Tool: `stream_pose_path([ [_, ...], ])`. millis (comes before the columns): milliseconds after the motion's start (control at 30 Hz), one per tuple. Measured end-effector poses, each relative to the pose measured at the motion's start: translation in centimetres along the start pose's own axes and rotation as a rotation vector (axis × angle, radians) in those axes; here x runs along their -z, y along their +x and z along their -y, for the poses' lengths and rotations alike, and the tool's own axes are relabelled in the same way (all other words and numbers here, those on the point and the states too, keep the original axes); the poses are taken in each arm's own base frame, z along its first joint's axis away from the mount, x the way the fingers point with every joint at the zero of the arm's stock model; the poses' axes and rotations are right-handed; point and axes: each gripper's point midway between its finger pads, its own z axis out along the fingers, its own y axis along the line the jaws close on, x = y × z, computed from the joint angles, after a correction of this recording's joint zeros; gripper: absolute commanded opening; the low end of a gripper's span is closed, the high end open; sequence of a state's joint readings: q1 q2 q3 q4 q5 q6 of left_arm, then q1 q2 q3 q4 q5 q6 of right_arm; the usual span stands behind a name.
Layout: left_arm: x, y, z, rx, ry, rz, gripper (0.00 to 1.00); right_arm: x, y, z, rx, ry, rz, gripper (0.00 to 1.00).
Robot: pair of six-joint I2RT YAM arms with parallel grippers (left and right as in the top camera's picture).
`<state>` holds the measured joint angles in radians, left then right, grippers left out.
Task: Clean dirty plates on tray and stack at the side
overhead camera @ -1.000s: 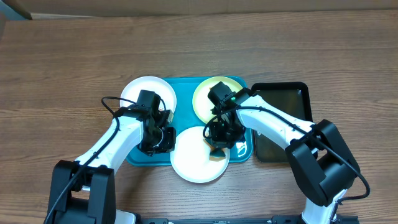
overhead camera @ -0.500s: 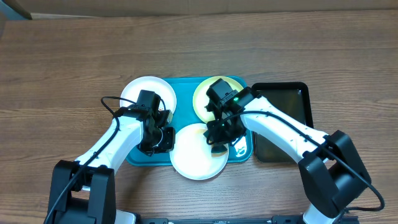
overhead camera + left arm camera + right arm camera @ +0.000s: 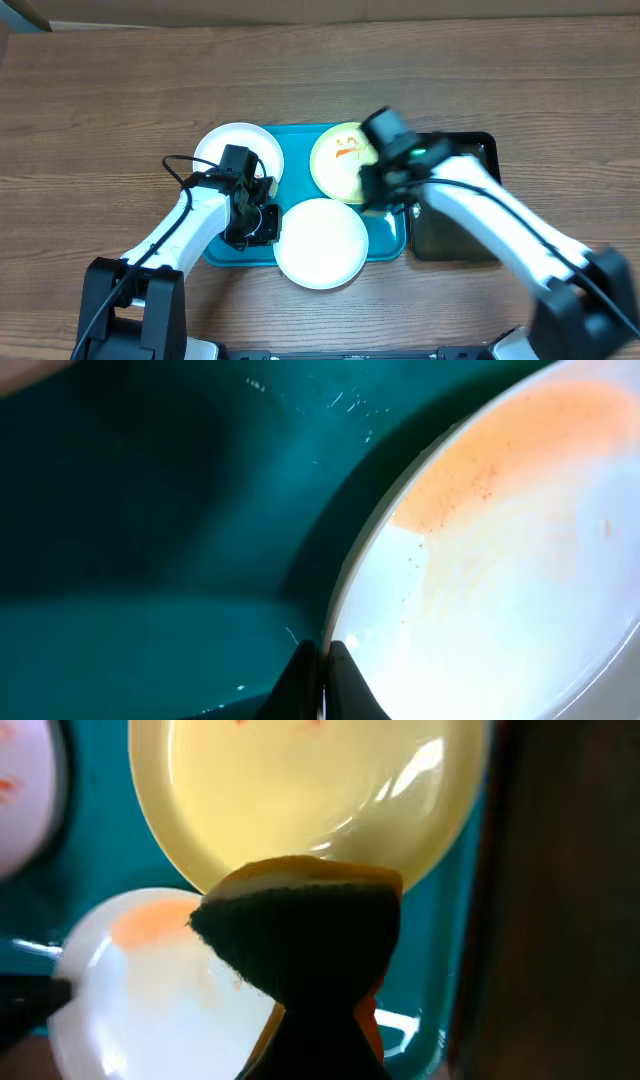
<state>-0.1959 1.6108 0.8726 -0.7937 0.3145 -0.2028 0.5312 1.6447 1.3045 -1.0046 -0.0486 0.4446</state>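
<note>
Next, my right gripper dips the sponge in the black tray [image 3: 455, 225] before wiping the front white plate, since an orange smear [image 3: 515, 455] covers part of that plate.
Three plates lie on the teal tray [image 3: 297, 140]. A white plate [image 3: 238, 152] is at the back left. A pale yellow-green plate [image 3: 342, 165] with orange sauce marks is at the back right. A white plate [image 3: 320, 243] overhangs the tray's front edge. My left gripper [image 3: 266, 224] is shut on that front plate's left rim [image 3: 345, 600]; a faint orange smear shows on it. My right gripper [image 3: 385, 190] is shut on a sponge [image 3: 300, 935], yellow with a dark scrub side, held above the yellow-green plate's near edge [image 3: 300, 790].
A smaller black tray [image 3: 455, 195] lies against the teal tray's right side. The wooden table [image 3: 100, 100] surrounds both trays. The right arm is motion-blurred in the overhead view.
My right gripper has lifted the sponge off the front white plate and swung back and right, uncovering the yellow-green plate. The left gripper has kept hold of the rim.
</note>
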Motion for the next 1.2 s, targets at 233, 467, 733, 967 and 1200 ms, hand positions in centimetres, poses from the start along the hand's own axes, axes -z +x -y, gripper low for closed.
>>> stream_pose_path([
  [233, 0.0, -0.7, 0.3, -0.006, 0.013, 0.028, 0.24, 6.7, -1.4, 12.9, -0.354, 0.109, 0.077, 0.04],
  [467, 0.0, -1.0, 0.4, -0.01, 0.015, 0.038, 0.25, 7.3, -0.4, 17.4, -0.441, 0.158, 0.039, 0.04],
  [733, -0.4, -0.5, 1.1, -0.053, -0.005, 0.028, 0.25, 5.6, -0.3, 17.8, -0.421, 0.151, 0.041, 0.04],
  [967, -0.6, -0.3, 1.7, -0.083, -0.012, 0.023, 0.24, -1.0, 0.7, 15.1, -0.349, -0.083, 0.042, 0.04],
  [1200, -1.0, 0.3, 1.4, -0.078, -0.019, 0.009, 0.21, -5.7, 3.4, 15.0, -0.393, -0.155, 0.06, 0.04],
])
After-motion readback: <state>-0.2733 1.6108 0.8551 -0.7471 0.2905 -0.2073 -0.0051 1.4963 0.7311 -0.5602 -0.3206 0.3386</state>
